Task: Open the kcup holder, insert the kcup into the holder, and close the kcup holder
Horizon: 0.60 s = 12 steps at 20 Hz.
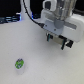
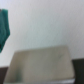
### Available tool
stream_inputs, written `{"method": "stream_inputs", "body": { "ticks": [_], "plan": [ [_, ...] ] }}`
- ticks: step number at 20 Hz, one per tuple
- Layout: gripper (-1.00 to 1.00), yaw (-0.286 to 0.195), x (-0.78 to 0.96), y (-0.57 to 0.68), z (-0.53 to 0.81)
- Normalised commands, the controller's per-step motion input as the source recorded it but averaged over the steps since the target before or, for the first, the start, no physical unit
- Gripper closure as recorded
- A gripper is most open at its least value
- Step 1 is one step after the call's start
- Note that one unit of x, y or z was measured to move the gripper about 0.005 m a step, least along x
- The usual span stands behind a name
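Observation:
Black edges can be seen under the robot's gripper, so the robot should expect the kcup holder to come largely into view below the gripper when it carries the kcup there.
The kcup is a small white pod with a green patterned lid. It stands alone on the white table toward the exterior view's lower left. My gripper hangs above the table at the exterior view's upper right, well away from the kcup. Its two dark fingers stand apart with nothing between them. The black kcup holder does not clearly show in either view. The wrist view is blurred and shows a teal finger at the left edge but not the kcup.
A dark strip runs along the table's far edge at the exterior view's upper left. The wrist view shows a blurred grey flat rectangle with dark at its sides; I cannot tell what it is.

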Motion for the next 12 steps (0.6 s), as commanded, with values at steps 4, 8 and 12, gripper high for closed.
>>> {"method": "stream_inputs", "body": {
  "ticks": [4,8,12],
  "plan": [
    [-1.00,-0.194,0.27,-0.67,0.17],
    [-1.00,-0.203,0.18,-0.69,0.13],
    [-1.00,-0.212,0.10,-0.68,0.09]
  ]
}}
